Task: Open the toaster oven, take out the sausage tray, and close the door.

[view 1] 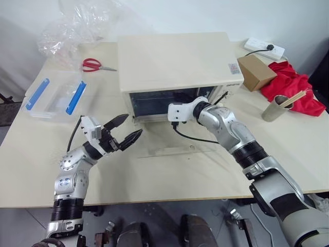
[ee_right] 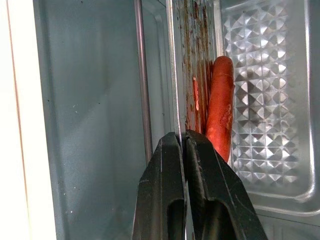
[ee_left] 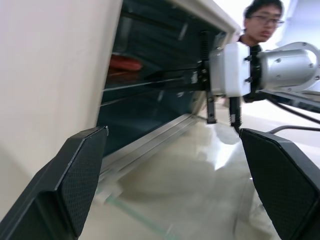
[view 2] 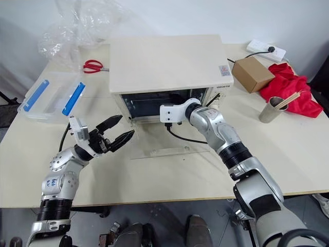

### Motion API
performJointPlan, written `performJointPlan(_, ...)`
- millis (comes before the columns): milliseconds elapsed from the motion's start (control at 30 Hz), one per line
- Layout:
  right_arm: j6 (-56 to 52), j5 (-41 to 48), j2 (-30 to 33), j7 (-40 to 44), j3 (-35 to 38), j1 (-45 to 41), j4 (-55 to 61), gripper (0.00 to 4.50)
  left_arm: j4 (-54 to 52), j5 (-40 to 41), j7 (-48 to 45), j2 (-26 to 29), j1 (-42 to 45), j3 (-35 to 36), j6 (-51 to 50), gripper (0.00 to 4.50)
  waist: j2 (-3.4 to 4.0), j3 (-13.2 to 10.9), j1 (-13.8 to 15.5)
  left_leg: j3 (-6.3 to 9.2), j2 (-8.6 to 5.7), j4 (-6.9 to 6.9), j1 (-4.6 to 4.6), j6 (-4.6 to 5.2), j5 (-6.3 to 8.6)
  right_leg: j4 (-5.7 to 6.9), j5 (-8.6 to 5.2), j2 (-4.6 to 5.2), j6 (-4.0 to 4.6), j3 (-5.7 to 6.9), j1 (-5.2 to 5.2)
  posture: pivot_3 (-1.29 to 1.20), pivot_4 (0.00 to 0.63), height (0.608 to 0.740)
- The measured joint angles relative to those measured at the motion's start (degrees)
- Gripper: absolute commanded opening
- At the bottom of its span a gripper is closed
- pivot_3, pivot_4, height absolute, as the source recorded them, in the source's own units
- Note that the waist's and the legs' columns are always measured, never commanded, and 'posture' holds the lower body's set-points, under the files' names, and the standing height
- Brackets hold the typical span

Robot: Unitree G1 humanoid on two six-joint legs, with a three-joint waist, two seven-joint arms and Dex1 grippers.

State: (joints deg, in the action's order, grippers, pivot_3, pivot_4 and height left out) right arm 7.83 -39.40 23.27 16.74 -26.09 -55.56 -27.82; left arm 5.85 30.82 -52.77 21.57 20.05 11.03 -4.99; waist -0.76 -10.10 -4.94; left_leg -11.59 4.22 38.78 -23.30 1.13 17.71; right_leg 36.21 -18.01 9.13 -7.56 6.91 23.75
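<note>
The tray (ee_left: 142, 87) will stay level and take the sausage along when the robot carries the tray by its side, because the thin rim runs straight.
The cream-white toaster oven (view 1: 175, 62) stands at the back middle of the table. Its glass door (view 1: 172, 150) lies folded down flat in front of it. My right gripper (ee_right: 181, 137) reaches into the cavity and is shut on the thin rim of the silver sausage tray (ee_right: 260, 100). A red-orange sausage (ee_right: 222, 100) lies on the tray just past the fingers. In the left wrist view the right gripper (ee_left: 199, 77) pinches the tray's front edge. My left gripper (view 1: 123, 131) hovers open and empty in front of the oven's left corner, beside the door.
A clear plastic box with blue clips (view 1: 54, 95), red scissors (view 1: 91, 64) and a crumpled plastic bag (view 1: 77, 25) lie at the left. At the right are a cardboard box (view 1: 255, 72), a power strip (view 1: 264, 48), a red cloth (view 1: 293, 85) and a metal cup (view 1: 275, 108). A person (ee_left: 262, 20) stands at the right of the table.
</note>
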Motion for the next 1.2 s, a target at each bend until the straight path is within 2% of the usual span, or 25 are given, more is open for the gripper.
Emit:
performJointPlan(300, 1.0, 0.2, -0.6, -0.9, 0.0, -2.0, -4.0, 0.01, 6.6, 0.0, -3.0, 0.1, 7.8, 0.0, 1.8, 4.5, 0.0, 0.0, 0.0, -0.02, 0.0, 0.04, -0.01, -0.01, -0.01, -0.02, 0.0, -0.02, 0.0, -0.01, -0.01, 0.0, 0.15, 0.74)
performJointPlan(567, 3.5, -4.7, -3.4, -11.6, -1.9, -6.1, -15.4, 0.01, 9.2, 0.0, -3.1, 0.1, 11.2, 0.9, 2.1, 4.5, 0.0, 0.0, -0.2, 0.01, -0.01, -0.03, -0.01, -0.02, -0.02, -0.02, 0.0, -0.02, 0.0, 0.02, -0.01, 0.0, 0.15, 0.74)
performJointPlan(767, 3.6, -6.2, -3.1, -14.4, -2.5, -4.6, -14.0, 0.01, 10.8, 0.1, -2.2, -0.4, 13.4, 1.2, 1.9, 4.5, 0.0, 0.0, -0.2, 0.02, 0.0, -0.03, -0.01, -0.02, -0.02, -0.01, 0.0, -0.02, 0.0, 0.03, -0.01, 0.0, 0.15, 0.74)
performJointPlan(1000, 3.7, -6.6, -2.1, -14.3, -2.6, -1.7, -9.3, 0.01, 14.3, 0.8, -1.1, -1.5, 19.2, 2.0, 1.4, 4.5, 0.0, 0.0, -0.2, 0.03, -0.01, -0.05, -0.01, -0.03, -0.02, -0.01, 0.0, -0.03, 0.0, 0.03, -0.01, 0.0, 0.15, 0.74)
performJointPlan(1200, 4.3, -6.5, -1.2, -13.1, -2.6, -1.5, -8.2, 0.01, 15.4, 1.0, -0.6, -2.1, 20.6, 2.2, 0.7, 4.5, 0.0, 0.0, -0.2, 0.03, -0.01, -0.06, -0.02, -0.03, -0.02, -0.02, 0.0, -0.04, 0.0, 0.04, -0.01, 0.0, 0.15, 0.74)
